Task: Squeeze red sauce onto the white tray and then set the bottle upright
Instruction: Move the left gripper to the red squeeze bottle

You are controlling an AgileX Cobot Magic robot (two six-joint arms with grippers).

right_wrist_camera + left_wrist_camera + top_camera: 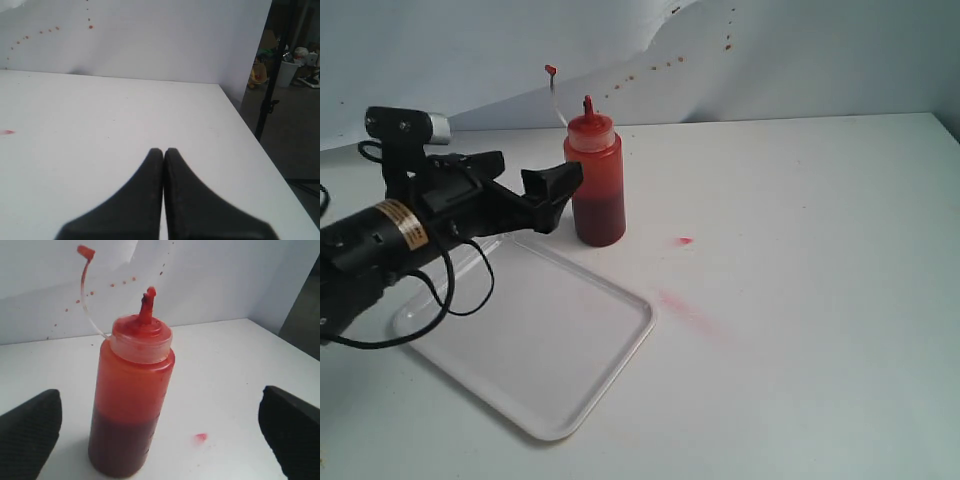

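Note:
My left gripper's wide-open fingers are still short of the upright bottle point(597, 168), so I keep moving toward the bottle's dark lower part point(601, 221) until they surround it, ready to close.
The bottle point(595, 175) stands upright on the table just beyond the far corner of the white tray point(550, 350). Its red cap point(85, 251) hangs off on its tether and the nozzle point(147, 305) is bare. Dark red sauce point(122, 445) fills the bottle's lower part. The tray's surface looks plain white. My left gripper point(525, 180) hovers over the tray's far corner, just left of the bottle and pointing at it. Its jaws are wide open, and the bottle point(132, 390) stands ahead of the fingers point(27, 432) without touching them. My right gripper point(164, 150) is shut and empty above bare table.
A small red spot point(685, 241) lies on the table right of the bottle, and a faint pink smear point(685, 310) sits nearer the front. Red specks dot the white backdrop point(650, 72). The table's right edge point(260, 150) drops off beside the right gripper.

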